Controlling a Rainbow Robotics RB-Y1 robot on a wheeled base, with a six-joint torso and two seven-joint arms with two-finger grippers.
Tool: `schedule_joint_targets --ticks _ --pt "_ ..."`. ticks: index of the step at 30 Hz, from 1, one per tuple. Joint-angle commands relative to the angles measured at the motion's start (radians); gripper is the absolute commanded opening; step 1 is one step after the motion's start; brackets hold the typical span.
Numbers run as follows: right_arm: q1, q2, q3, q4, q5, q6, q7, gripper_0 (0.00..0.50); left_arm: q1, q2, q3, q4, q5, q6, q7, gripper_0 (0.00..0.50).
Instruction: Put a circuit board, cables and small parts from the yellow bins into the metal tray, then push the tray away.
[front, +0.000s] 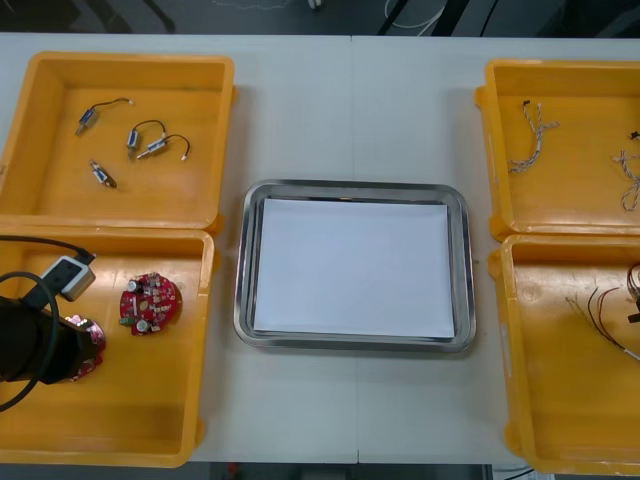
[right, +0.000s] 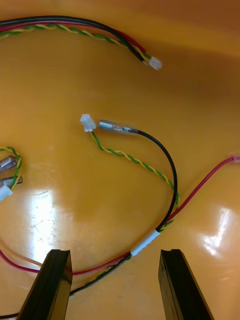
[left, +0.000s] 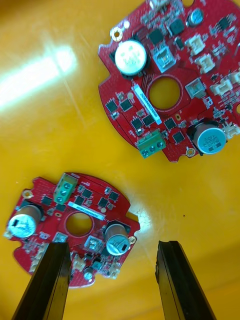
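Note:
The cable bundle (right: 114, 263) will come up together with its ends spread out when I lift it, because a white sleeve (right: 145, 242) binds the red, black and yellow wires.
My left gripper (left: 112, 282) stands open low over the near left yellow bin (front: 120, 400). One round red circuit board (left: 75, 230) lies just ahead of its fingertips, partly between them. A second board (left: 170, 80) lies farther off; in the front view it is the board (front: 150, 303) beside my left arm (front: 35, 345). My right gripper (right: 115, 282) is open over the near right bin (front: 560, 400). A cable bundle of red, black and twisted yellow wires (right: 145, 243) runs between its fingers. The metal tray (front: 350, 188) at the table's middle is white inside and holds nothing.
The far left bin (front: 60, 180) holds several small metal parts (front: 150, 145) with short wires. Twisted blue and white cables (front: 530, 135) lie in the far right bin (front: 570, 190). More cables (right: 75, 25) lie beyond the right fingers.

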Motion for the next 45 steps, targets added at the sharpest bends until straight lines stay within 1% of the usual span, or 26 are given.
schedule_joint_targets --ticks 1,4,8,12,13,23,26,31,36,40,45 --pt "0.032 0.025 -0.011 -0.012 -0.008 -0.013 -0.046 0.500 -0.080 0.065 0.044 -0.043 0.037 0.083 0.012 0.500" --pt "0.056 0.025 -0.010 -0.012 -0.013 -0.037 -0.048 0.500 -0.120 0.089 0.044 -0.043 0.056 0.129 0.000 0.500" --pt "0.096 0.025 -0.001 -0.010 -0.027 -0.085 -0.051 0.500 -0.168 0.121 0.044 -0.035 0.110 0.162 -0.025 0.500" --pt "0.119 0.025 0.005 -0.010 -0.039 -0.122 -0.055 0.500 -0.207 0.144 0.044 0.011 0.169 0.171 -0.112 0.500" --pt "0.122 0.026 0.005 -0.010 -0.040 -0.123 -0.055 0.500 -0.211 0.146 0.044 0.018 0.174 0.171 -0.127 0.500" --pt "0.134 0.041 0.013 -0.010 -0.054 -0.157 -0.086 0.500 -0.221 0.178 0.044 0.129 0.248 0.079 -0.359 0.500" --pt "0.134 0.043 0.018 -0.012 -0.054 -0.163 -0.097 0.500 -0.221 0.187 0.030 0.150 0.252 0.048 -0.416 0.500" --pt "0.134 0.043 0.024 -0.001 -0.054 -0.180 -0.108 0.500 -0.221 0.218 -0.045 0.198 0.251 -0.081 -0.480 0.500" --pt "0.140 0.043 0.033 0.014 -0.059 -0.195 -0.112 0.500 -0.221 0.219 -0.108 0.228 0.243 -0.167 -0.492 0.500" --pt "0.148 0.043 0.051 0.042 -0.065 -0.237 -0.112 0.500 -0.221 0.221 -0.145 0.231 0.222 -0.194 -0.492 0.500" --pt "0.160 0.041 0.059 0.049 -0.077 -0.250 -0.114 0.500 -0.221 0.223 -0.172 0.231 0.205 -0.197 -0.492 0.500"
